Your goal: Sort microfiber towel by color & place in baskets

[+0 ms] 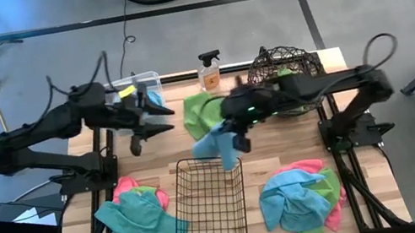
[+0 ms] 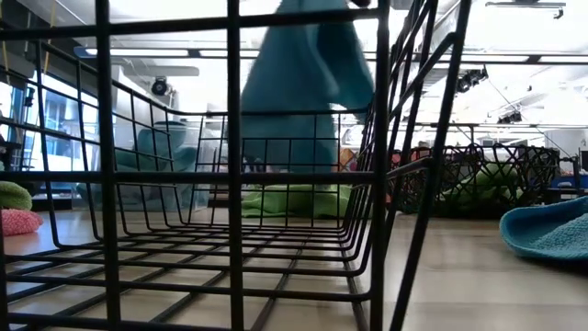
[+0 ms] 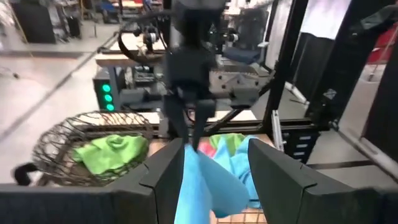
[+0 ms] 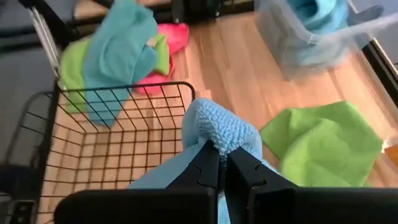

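Observation:
Next, I should pass the teal-blue towel (image 1: 214,145) from my right gripper to my left gripper, because the clear bin with the teal towel (image 1: 153,90) is far from my right gripper.
My right gripper (image 1: 236,141) is shut on a teal-blue microfiber towel (image 1: 214,143), which hangs by the far edge of the black wire-grid basket (image 1: 210,203). The low view shows this towel (image 2: 299,83) through the basket's wires. My left gripper (image 1: 150,130) hovers open near the clear bin (image 1: 147,86), touching nothing. A teal towel lies in that bin. The round wire basket (image 1: 284,67) holds a green towel (image 3: 109,152). Another green towel (image 1: 202,114) lies flat on the table. Mixed piles of towels lie at the near left (image 1: 140,218) and near right (image 1: 299,199). My right gripper pinches a thin fold (image 4: 217,132) of the teal towel between its two fingers. The fingers slant down from the table's right side. The towel hangs slack below them, over the far right corner of the black basket.
An orange spray bottle (image 1: 210,71) stands at the far edge between the clear bin and the round basket. Bare wood shows between the black basket and the right pile. The arms' bases and frame rails stand at the table's left and right sides.

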`<action>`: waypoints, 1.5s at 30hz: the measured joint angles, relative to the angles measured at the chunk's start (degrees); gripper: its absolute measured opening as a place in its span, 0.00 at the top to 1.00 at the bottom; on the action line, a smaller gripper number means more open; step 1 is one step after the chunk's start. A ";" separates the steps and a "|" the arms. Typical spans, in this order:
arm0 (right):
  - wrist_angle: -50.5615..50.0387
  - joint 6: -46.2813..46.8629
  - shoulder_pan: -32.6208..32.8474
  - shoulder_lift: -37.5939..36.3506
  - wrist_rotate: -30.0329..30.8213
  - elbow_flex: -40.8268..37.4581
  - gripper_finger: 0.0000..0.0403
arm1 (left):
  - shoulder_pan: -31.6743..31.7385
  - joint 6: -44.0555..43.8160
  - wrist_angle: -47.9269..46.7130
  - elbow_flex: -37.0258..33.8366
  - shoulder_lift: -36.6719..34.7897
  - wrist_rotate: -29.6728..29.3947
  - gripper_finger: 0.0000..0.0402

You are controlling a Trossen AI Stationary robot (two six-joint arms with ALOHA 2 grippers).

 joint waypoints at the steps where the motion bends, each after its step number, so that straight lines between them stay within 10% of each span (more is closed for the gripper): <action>1: 2.93 0.27 -0.26 -2.99 -0.08 -3.93 1.00 | 0.00 -0.64 0.80 -0.02 0.75 0.22 0.59; 14: 44.98 1.45 -5.90 -24.77 -10.72 -34.82 1.00 | 1.10 -19.22 43.24 -17.68 9.81 -5.92 0.59; 27: 47.70 -2.65 -7.48 -18.78 -13.64 -31.48 1.00 | -0.60 -15.00 44.87 -14.76 14.69 -4.93 0.56; 45: 57.40 -2.62 -8.63 -16.71 -12.51 -31.36 1.00 | -0.07 -11.81 34.10 -10.64 13.96 -7.43 0.28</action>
